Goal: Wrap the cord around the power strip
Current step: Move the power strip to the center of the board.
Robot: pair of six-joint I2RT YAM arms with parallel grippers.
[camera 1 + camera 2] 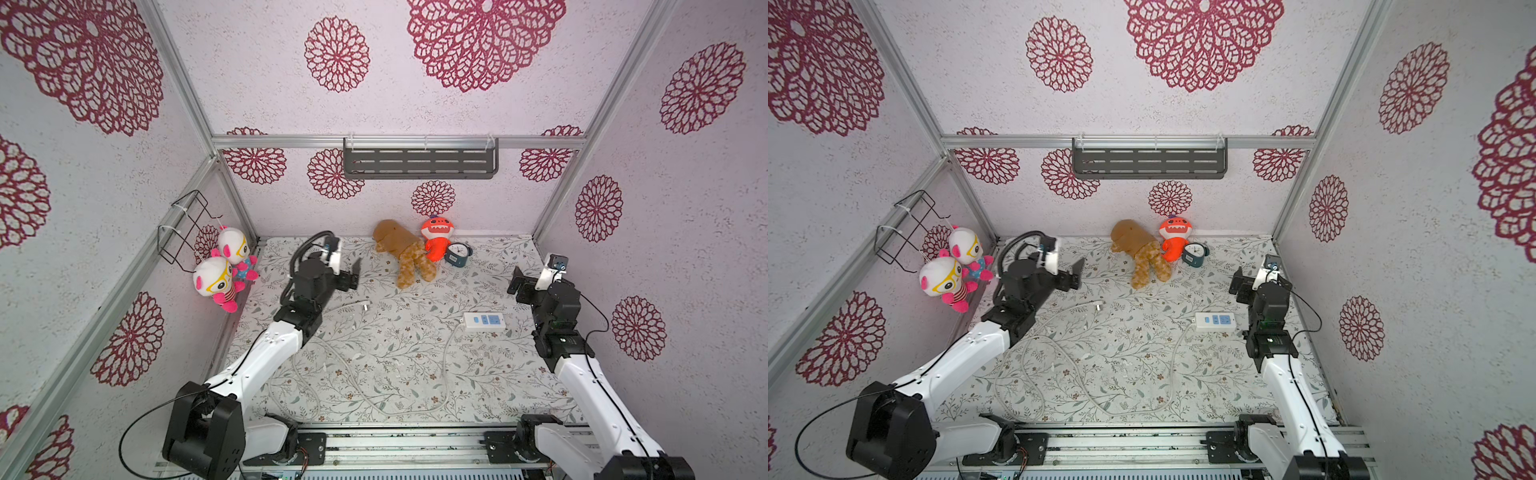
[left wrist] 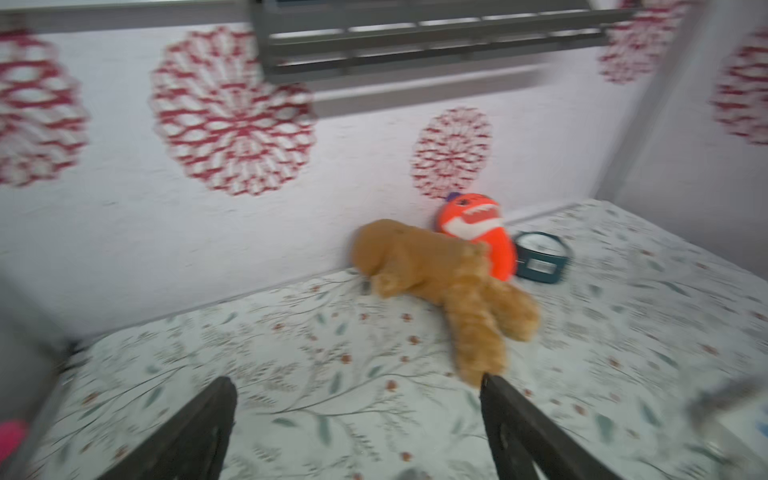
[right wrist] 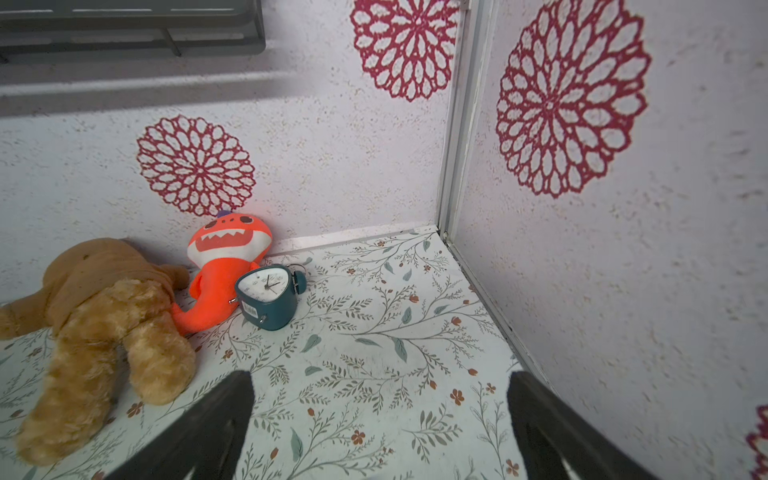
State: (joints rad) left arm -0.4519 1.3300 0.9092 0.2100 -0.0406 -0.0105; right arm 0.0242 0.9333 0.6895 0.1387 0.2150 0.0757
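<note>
The power strip (image 1: 484, 321) is far away from my left gripper, so next my right gripper slides the power strip over toward the middle (image 1: 437, 320) before wrapping the cord.
The power strip (image 1: 484, 321) (image 1: 1216, 320), white with light blue panels, lies flat on the floral table at the right. From its left end the cord (image 1: 445, 365) (image 1: 1173, 365) runs toward the front edge and loops back under the left arm. It ends in the plug (image 1: 365, 306) (image 1: 1097, 306), which lies on the table. My left gripper (image 1: 355, 275) (image 1: 1077, 272) (image 2: 357, 380) hovers open just behind the plug, with nothing between its fingers. Behind the strip, by the right wall, my right gripper (image 1: 515, 282) (image 1: 1237, 282) (image 3: 379, 376) is open and holds nothing. The right wrist view shows neither strip nor cord.
A brown plush (image 1: 405, 253), an orange plush (image 1: 436, 239) and a teal alarm clock (image 1: 457, 252) sit against the back wall. Two white-and-pink dolls (image 1: 224, 270) hang below a wire basket (image 1: 183, 226) on the left wall. A grey shelf (image 1: 419, 160) is mounted on the back wall.
</note>
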